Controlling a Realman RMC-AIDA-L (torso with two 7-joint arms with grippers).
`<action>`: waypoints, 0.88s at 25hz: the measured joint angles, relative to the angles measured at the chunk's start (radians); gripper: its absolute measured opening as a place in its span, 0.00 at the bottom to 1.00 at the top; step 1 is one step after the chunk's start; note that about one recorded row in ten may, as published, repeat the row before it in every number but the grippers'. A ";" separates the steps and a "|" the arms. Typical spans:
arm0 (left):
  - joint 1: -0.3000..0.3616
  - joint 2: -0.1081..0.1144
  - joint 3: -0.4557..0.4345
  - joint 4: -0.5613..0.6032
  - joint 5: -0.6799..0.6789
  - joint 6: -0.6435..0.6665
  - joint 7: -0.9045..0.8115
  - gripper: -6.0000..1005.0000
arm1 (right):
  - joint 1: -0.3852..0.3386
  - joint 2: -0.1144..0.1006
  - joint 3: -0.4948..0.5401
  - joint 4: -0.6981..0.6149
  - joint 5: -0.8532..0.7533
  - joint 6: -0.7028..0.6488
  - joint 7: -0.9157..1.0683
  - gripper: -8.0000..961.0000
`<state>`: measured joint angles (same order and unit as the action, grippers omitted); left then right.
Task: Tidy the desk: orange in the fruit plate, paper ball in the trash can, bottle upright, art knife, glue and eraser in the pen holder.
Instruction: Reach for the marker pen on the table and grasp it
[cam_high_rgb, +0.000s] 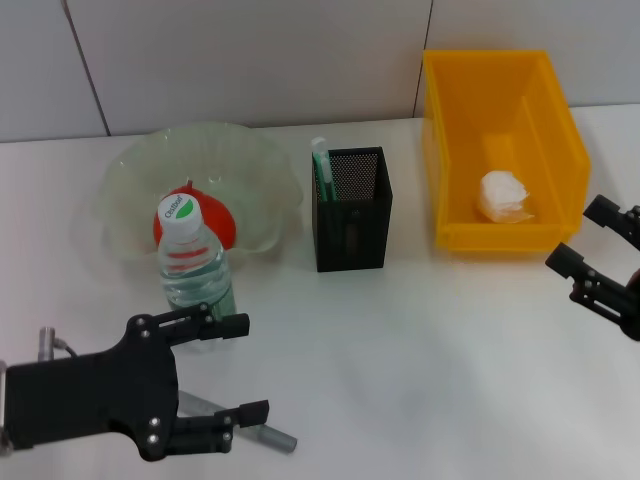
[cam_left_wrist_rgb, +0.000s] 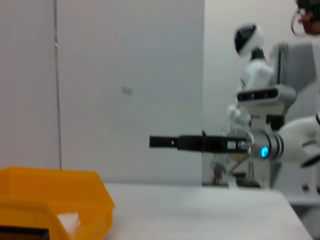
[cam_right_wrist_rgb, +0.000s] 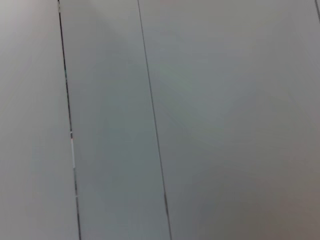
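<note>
My left gripper should keep tipping its open fingers down until they close around the marker pen's body (cam_high_rgb: 197, 404), as the marker pen (cam_high_rgb: 272, 438) lies clear of the bottle.
The bottle (cam_high_rgb: 192, 262) stands upright in front of the fruit plate (cam_high_rgb: 255, 165). The orange (cam_high_rgb: 226, 225) lies in that plate, partly hidden behind the bottle. My left gripper (cam_high_rgb: 245, 368) is open at the front left, just in front of the bottle, with a grey marker pen (cam_high_rgb: 268, 436) lying under its lower finger. The paper ball (cam_high_rgb: 505, 196) lies in the trash can (cam_high_rgb: 455, 140), which also shows in the left wrist view (cam_left_wrist_rgb: 55, 197). The pen holder (cam_high_rgb: 350, 208) holds a green and white stick (cam_high_rgb: 321, 165). My right gripper (cam_high_rgb: 583, 235) is open at the right edge. The eraser is out of view.
A white wall stands behind the table. The left wrist view shows my right gripper (cam_left_wrist_rgb: 162, 142) from the side above the table, and another white robot (cam_left_wrist_rgb: 257, 90) beyond. The right wrist view shows only wall panels.
</note>
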<state>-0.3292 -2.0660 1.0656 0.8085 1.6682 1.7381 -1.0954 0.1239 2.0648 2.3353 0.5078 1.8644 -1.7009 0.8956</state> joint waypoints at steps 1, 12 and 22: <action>0.000 0.000 0.000 0.000 0.000 0.000 0.000 0.79 | 0.000 0.000 0.000 0.000 0.000 0.000 0.000 0.86; -0.068 0.009 0.095 0.462 0.327 0.016 -0.297 0.79 | -0.007 0.012 0.008 -0.135 0.000 0.006 0.000 0.86; -0.180 0.013 0.309 0.536 0.576 -0.033 -0.442 0.79 | -0.019 0.013 0.002 -0.166 -0.038 0.015 -0.002 0.86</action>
<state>-0.5093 -2.0535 1.3750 1.3448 2.2440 1.7052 -1.5373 0.1051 2.0779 2.3370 0.3423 1.8267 -1.6861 0.8940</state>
